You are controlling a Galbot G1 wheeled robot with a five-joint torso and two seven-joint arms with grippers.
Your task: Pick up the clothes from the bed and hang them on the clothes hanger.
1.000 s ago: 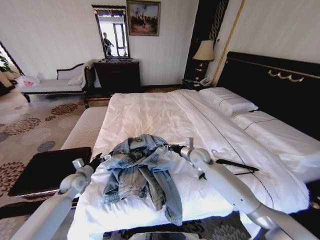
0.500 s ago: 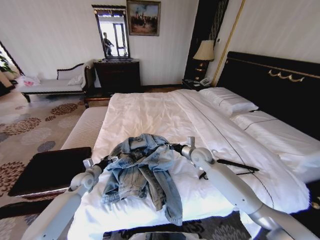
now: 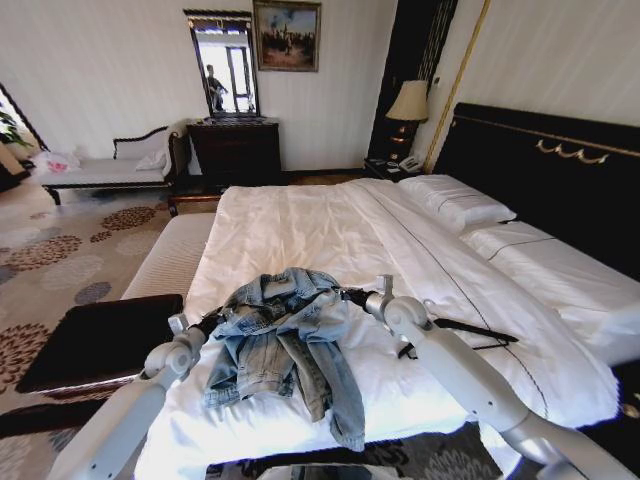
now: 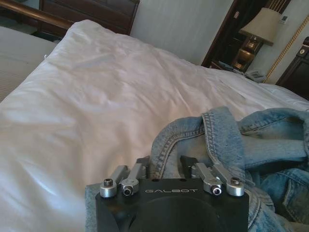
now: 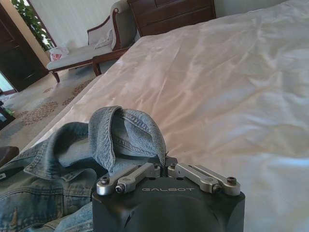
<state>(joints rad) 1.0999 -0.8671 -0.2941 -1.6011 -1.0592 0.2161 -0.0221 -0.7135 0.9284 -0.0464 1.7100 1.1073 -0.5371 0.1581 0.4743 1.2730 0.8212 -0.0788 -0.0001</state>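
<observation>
The denim jacket (image 3: 283, 322) will open out and hang with its front open when I lift it, because loose panels (image 3: 268, 370) trail below its bunched shoulders.
The light blue denim jacket, the clothes (image 3: 285, 340), lies crumpled on the white bed (image 3: 300, 230) near its foot. My left gripper (image 3: 213, 322) is at the jacket's left edge. In the left wrist view it (image 4: 165, 162) is closing, its fingers on either side of a raised denim fold (image 4: 212, 140) above the duvet (image 4: 96, 96). My right gripper (image 3: 350, 295) is at the jacket's upper right edge. In the right wrist view it (image 5: 164, 162) is shut on a fold of the jacket (image 5: 125, 135). The black clothes hanger (image 3: 475, 330) lies flat on the duvet beyond my right arm.
A dark bench (image 3: 95, 335) stands beside the bed on the left. Pillows (image 3: 455, 200) lie against the black headboard (image 3: 560, 170). A daybed (image 3: 110, 165), a dresser (image 3: 235, 150) and a lamp (image 3: 408, 100) line the far wall. Patterned carpet (image 3: 60, 250) lies open at left.
My left arm has moved right, bringing its gripper to the jacket's left edge. The right gripper has barely shifted, still holding the denim fold.
</observation>
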